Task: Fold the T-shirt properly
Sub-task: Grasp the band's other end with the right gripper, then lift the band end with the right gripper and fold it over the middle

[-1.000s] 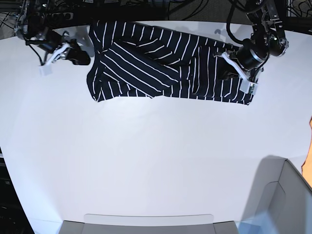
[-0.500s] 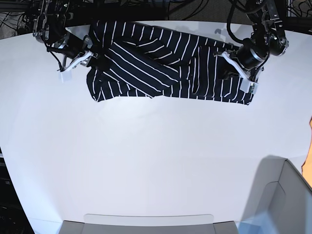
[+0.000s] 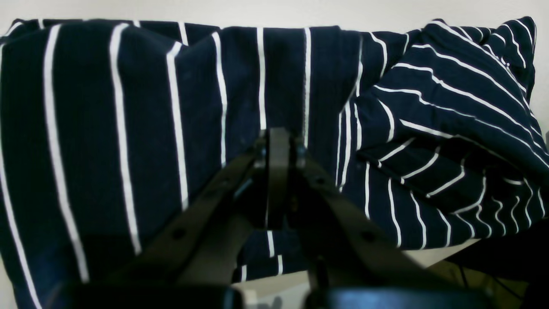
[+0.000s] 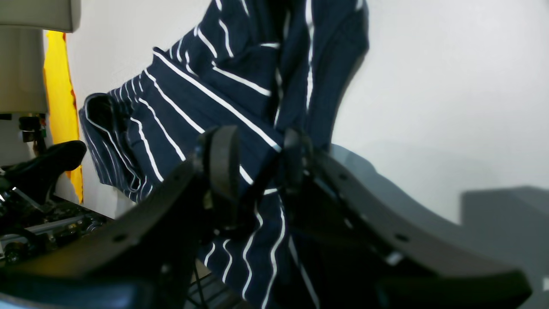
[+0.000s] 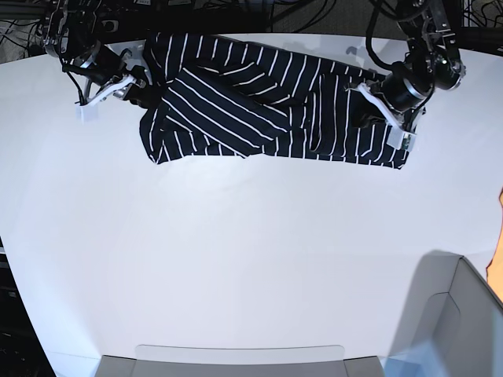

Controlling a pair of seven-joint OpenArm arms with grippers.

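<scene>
The T-shirt is bunched up along the edge nearest my base with a diagonal fold [image 5: 228, 104], so next my right gripper picks it up toward the middle of the white table [image 5: 263, 200] before folding it.
The T-shirt [image 5: 267, 102] lies partly folded along the edge of the white table [image 5: 236, 251] nearest my base, navy with thin white stripes. A diagonal fold lies over its left half. My right gripper [image 5: 130, 93] is at the shirt's left edge. In the right wrist view it [image 4: 257, 159] is open, with striped fabric [image 4: 206, 94] showing between and beyond the fingers. My left gripper [image 5: 365, 94] rests on the shirt's right part. In the left wrist view it [image 3: 279, 146] is shut, tips together over the fabric [image 3: 128, 111]; I cannot tell whether cloth is pinched.
A grey bin [image 5: 464, 314] stands at the right corner farthest from my base, and a grey tray edge [image 5: 236, 361] runs along the side farthest from my base. A yellow object [image 4: 58, 107] stands off the table. Cables [image 5: 236, 12] run behind the edge nearest my base.
My right gripper has moved right, from off the shirt's left side up to its left edge. The left arm and the shirt's right part have stayed still.
</scene>
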